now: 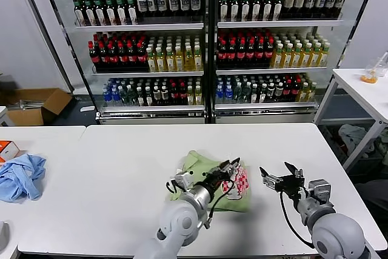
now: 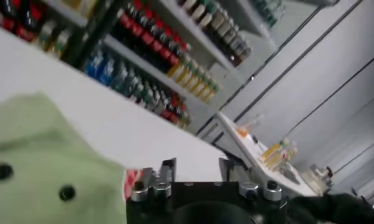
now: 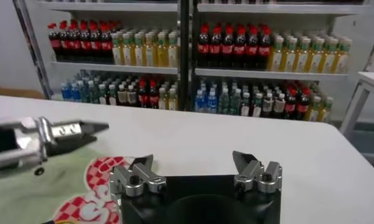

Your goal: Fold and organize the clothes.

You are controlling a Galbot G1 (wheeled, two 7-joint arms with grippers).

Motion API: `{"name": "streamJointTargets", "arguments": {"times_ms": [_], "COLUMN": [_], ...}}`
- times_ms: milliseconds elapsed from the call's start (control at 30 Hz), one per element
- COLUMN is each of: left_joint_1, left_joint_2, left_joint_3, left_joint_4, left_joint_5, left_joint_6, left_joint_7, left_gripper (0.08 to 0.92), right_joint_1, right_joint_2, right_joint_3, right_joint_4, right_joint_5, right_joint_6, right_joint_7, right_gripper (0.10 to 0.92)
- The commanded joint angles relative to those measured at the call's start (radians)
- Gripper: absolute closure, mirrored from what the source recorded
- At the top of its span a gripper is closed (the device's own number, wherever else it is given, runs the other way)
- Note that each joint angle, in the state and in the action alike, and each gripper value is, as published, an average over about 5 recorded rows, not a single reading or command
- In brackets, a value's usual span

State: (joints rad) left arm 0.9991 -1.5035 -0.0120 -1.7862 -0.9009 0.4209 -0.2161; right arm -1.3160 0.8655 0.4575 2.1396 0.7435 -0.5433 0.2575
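Note:
The robot's left gripper is reaching across the shirt over its print (image 1: 240, 181), so it should move back, and the right gripper should pull the shirt by its printed edge (image 1: 248, 190).
A light green shirt (image 1: 209, 189) with a red-and-white print (image 1: 236, 181) lies folded into a flat bundle at the middle of the white table (image 1: 121, 162). My left gripper (image 1: 232, 165) hovers just over the shirt's right part, with its fingers a little apart and nothing between them. In the left wrist view the left gripper (image 2: 198, 173) shows bare table between its fingers, with the shirt (image 2: 47, 158) and its dark buttons beside it. My right gripper (image 1: 282, 173) is wide open and empty over bare table, right of the shirt. In the right wrist view the right gripper (image 3: 193, 163) faces the print (image 3: 95, 182) and the left gripper (image 3: 65, 134).
A light blue garment (image 1: 21, 175) lies on the table's left end, with an orange box (image 1: 7, 148) behind it. Drink fridges (image 1: 206, 40) stand behind the table. A second white table (image 1: 367, 92) is at the right. A cardboard box (image 1: 36, 102) sits on the floor.

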Motion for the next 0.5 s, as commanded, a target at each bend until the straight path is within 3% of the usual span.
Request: {"name": "streamJointTargets", "arguments": {"times_ms": [33, 200, 367, 500], "left_joint_1": [0.117, 0.213, 0.302, 0.359], "left_joint_2": [0.138, 0.212, 0.241, 0.248], "left_joint_3": [-0.144, -0.305, -0.433, -0.475], "left_joint_4": [-0.222, -0.293, -0.323, -0.339], "left_joint_5": [0.125, 0.204, 0.226, 0.249], "left_joint_6": [-0.062, -0.100, -0.120, -0.136], "left_joint_7": [0.065, 0.049, 0.037, 0.033], "left_gripper": [0.487, 0.340, 0.209, 0.179], "right_joint_1": [0.048, 0.105, 0.192, 0.264], "right_joint_2": [0.022, 0.061, 0.107, 0.137], "right_joint_3": [-0.067, -0.131, -0.207, -0.257], "right_joint_4": [-0.034, -0.096, -0.180, -0.252], "right_joint_5": [0.086, 0.159, 0.216, 0.227], "right_joint_6": [-0.008, -0.018, -0.034, -0.035], "right_joint_7": [0.009, 0.029, 0.056, 0.079], "right_gripper": [0.203, 0.203, 0.203, 0.203]}}
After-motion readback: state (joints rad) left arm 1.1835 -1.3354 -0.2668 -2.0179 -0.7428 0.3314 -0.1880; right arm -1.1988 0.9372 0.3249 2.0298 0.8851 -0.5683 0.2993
